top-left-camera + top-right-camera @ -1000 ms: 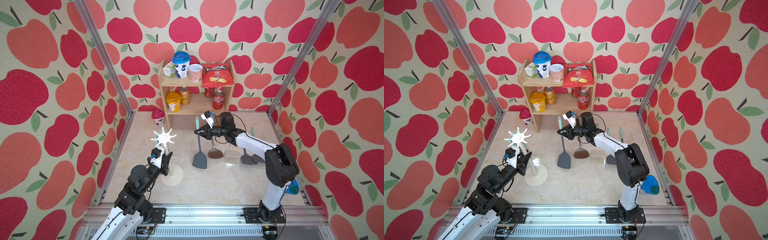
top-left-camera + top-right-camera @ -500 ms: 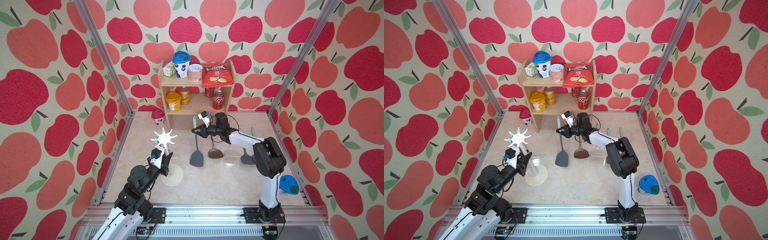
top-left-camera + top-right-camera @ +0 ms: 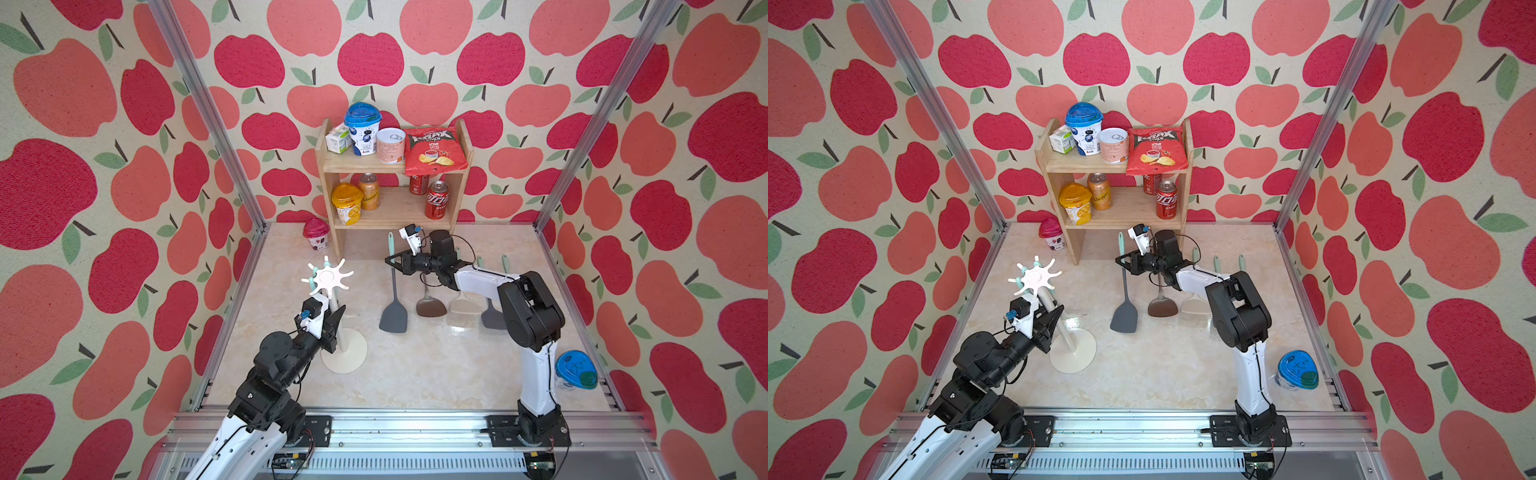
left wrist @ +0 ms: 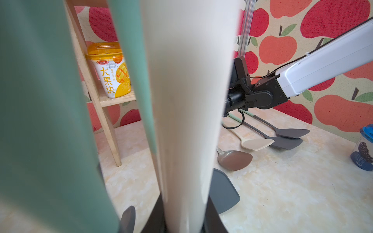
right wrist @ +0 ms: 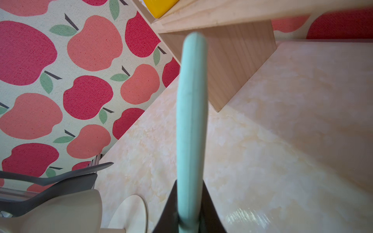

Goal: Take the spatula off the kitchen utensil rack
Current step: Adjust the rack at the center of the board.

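The grey blade (image 3: 393,317) is over open tabletop beside the brown spoon, so the robot's right gripper should keep lowering the teal handle (image 3: 391,242) and let go once it lies flat.
The white kitchen utensil rack (image 3: 328,277) (image 3: 1036,276) stands at the front left on its round base (image 3: 345,351). My left gripper (image 3: 332,316) (image 3: 1052,318) is shut on its pole (image 4: 187,100). Teal handles (image 4: 40,100) still hang from the crown, close beside the pole. My right gripper (image 3: 390,262) (image 3: 1121,261) is shut on the teal handle (image 5: 191,111) of a spatula (image 3: 393,318) (image 3: 1124,318), well to the right of the rack. Its grey blade (image 4: 224,191) points down, at or just above the table.
A brown spoon (image 3: 431,307), a beige spatula (image 3: 465,305) and grey spatulas (image 3: 492,318) lie on the table under my right arm. The wooden shelf (image 3: 392,208) with cans and cups stands at the back. A red cup (image 3: 316,233) sits beside it, a blue-lidded cup (image 3: 575,370) front right.
My right gripper has carried the spatula slightly to the left, and the right elbow has swung left, uncovering the blue-lidded cup. The left arm and rack have not moved.
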Available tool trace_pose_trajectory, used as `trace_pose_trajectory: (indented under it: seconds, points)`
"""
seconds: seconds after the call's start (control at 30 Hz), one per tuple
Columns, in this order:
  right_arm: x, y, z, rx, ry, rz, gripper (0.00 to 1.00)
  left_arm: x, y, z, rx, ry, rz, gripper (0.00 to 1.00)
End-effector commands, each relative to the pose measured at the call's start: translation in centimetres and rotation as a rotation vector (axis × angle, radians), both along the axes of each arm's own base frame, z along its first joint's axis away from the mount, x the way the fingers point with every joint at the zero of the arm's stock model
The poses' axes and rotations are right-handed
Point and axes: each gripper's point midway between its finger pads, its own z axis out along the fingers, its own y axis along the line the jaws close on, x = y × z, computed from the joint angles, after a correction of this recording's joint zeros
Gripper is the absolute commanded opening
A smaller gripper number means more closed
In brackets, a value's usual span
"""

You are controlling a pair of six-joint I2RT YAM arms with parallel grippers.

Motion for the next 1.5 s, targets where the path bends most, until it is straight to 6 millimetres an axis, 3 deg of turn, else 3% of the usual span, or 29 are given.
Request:
trace_pose_trajectory:
  seconds: [0.0, 0.43, 0.6, 0.9, 1.47]
  points:
    - [0.4, -0.2, -3.2, -0.06, 0.023, -0.051, 0.0, -0.5, -0.2, 3.0, -0.069, -0.095, -0.024, 0.0]
    - [2.2, -0.7, -7.4, -0.22, 0.093, -0.229, 0.0, -0.5, -0.1, 2.9, -0.069, -0.092, -0.022, 0.0]
    - [2.6, -0.2, -7.9, -0.248, 0.095, -0.271, 0.0, -0.5, -0.1, 3.0, -0.065, -0.095, -0.02, 0.0]
    - [3.3, -1.0, -9.3, -0.274, 0.142, -0.399, 0.0, -0.6, 0.1, 2.8, -0.064, -0.096, -0.015, 0.0]
    - [4.7, -1.2, -11.9, -0.417, 0.221, -0.487, 0.0, -0.7, 0.2, 2.9, -0.066, -0.098, -0.016, 0.0]
